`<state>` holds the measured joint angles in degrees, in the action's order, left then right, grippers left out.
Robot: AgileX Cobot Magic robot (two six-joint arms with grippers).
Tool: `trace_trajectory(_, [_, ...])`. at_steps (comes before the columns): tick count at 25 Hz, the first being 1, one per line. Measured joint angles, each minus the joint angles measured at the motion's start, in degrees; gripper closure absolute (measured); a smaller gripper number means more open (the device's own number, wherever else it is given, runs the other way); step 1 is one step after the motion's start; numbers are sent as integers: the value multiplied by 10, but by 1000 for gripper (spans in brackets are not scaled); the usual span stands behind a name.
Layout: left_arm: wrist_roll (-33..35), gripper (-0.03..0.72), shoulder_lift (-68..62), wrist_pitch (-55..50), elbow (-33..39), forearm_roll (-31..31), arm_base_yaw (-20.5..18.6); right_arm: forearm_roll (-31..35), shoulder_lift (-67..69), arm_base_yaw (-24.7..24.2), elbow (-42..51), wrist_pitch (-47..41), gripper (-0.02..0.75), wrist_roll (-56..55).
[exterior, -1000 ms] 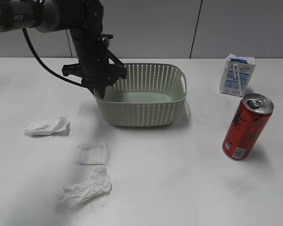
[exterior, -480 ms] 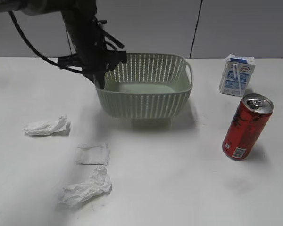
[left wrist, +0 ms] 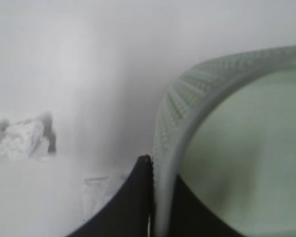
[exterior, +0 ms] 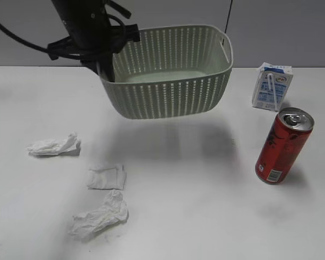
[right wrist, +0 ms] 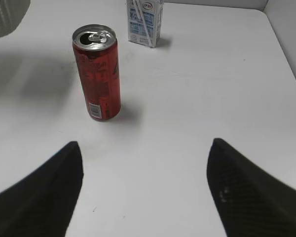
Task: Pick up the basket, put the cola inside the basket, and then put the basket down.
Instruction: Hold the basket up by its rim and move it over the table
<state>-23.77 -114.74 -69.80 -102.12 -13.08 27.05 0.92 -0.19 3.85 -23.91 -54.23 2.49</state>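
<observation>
The basket's opening (exterior: 170,64) is high up and behind the cola, so my left gripper should bring the basket down toward the front (exterior: 165,154) before my right gripper brings the cola over.
The pale sage-green basket (exterior: 168,81) hangs in the air above the white table, tilted, and casts a shadow on the table below it. My left gripper (exterior: 105,70) is shut on the basket's left wall. In the left wrist view the two dark fingers (left wrist: 160,197) pinch the basket's rim (left wrist: 197,94) between them. The red cola can (exterior: 283,145) stands upright on the table at the right. In the right wrist view the cola (right wrist: 97,73) stands ahead and to the left of my open, empty right gripper (right wrist: 145,192). The right gripper is out of the exterior view.
A white-and-blue milk carton (exterior: 272,86) stands behind the cola and also shows in the right wrist view (right wrist: 144,22). Three crumpled white tissues (exterior: 54,145) (exterior: 105,177) (exterior: 99,215) lie on the table's left part. A grey wall stands behind the table.
My left gripper has lifted the basket from the table up into the air and slightly rightward; the basket now tilts. The cola and carton have not moved.
</observation>
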Motion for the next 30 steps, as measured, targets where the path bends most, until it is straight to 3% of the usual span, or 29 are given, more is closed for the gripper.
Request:
trace_trajectory(6, [-4, 691, 126, 27, 175, 9, 24, 0, 0, 0, 0, 0, 146, 0])
trace_trajectory(11, [-4, 691, 215, 99, 263, -1, 47, 0, 0, 0, 0, 0, 146, 0])
trace_trajectory(19, [-4, 691, 221, 124, 277, 13, 47, 0, 0, 0, 0, 0, 147, -1])
trace_trajectory(26, [-4, 691, 151, 140, 277, -5, 47, 0, 0, 0, 0, 0, 147, -1])
trace_trajectory(30, [2, 691, 116, 141, 277, -12, 47, 35, 5, 0, -7, 0, 147, -6])
